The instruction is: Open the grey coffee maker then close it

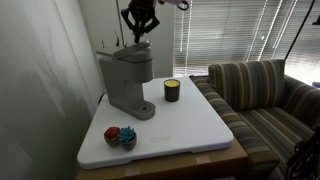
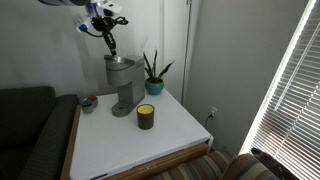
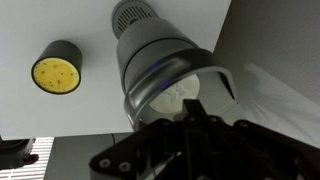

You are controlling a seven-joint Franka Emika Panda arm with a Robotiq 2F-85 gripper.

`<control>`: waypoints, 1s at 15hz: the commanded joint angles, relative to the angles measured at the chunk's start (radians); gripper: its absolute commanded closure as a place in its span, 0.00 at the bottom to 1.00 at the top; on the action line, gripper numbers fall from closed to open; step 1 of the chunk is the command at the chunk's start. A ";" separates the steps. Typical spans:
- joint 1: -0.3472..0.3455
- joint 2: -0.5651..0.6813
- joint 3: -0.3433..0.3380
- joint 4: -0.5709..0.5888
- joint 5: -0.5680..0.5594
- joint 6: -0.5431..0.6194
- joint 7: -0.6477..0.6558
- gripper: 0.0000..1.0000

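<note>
The lid's shiny rim is up while my gripper hangs over the lid's middle (image 3: pixel 176 96), so I should rise clear, reach the lid rim's front edge (image 3: pixel 166 70) and push down.
The grey coffee maker (image 1: pixel 127 78) (image 2: pixel 121 85) stands at the back of the white table (image 1: pixel 190 128) in both exterior views. From the wrist view I look down on its rounded grey top (image 3: pixel 160 55), with the round drip base (image 3: pixel 135 14) beyond it. A shiny curved rim and a pale round patch (image 3: pixel 178 97) lie just past my fingertips. My gripper (image 1: pixel 141 37) (image 2: pixel 111 46) (image 3: pixel 190 112) hangs shut just above the machine's top, nothing between its fingers. Whether the lid is raised I cannot tell.
A small dark cup with a yellow top (image 1: pixel 172 90) (image 2: pixel 146 116) (image 3: pixel 57 68) stands beside the machine. Two small pots of red and blue succulents sit near the table's edge. A potted plant (image 2: pixel 152 70) is behind, and a striped sofa (image 1: pixel 265 100) adjoins the table.
</note>
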 commanded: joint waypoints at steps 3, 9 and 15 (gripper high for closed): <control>0.017 -0.032 -0.041 0.071 -0.104 -0.182 0.023 1.00; -0.005 -0.016 -0.021 0.167 -0.128 -0.346 -0.016 1.00; -0.019 0.024 0.002 0.191 -0.081 -0.371 -0.050 1.00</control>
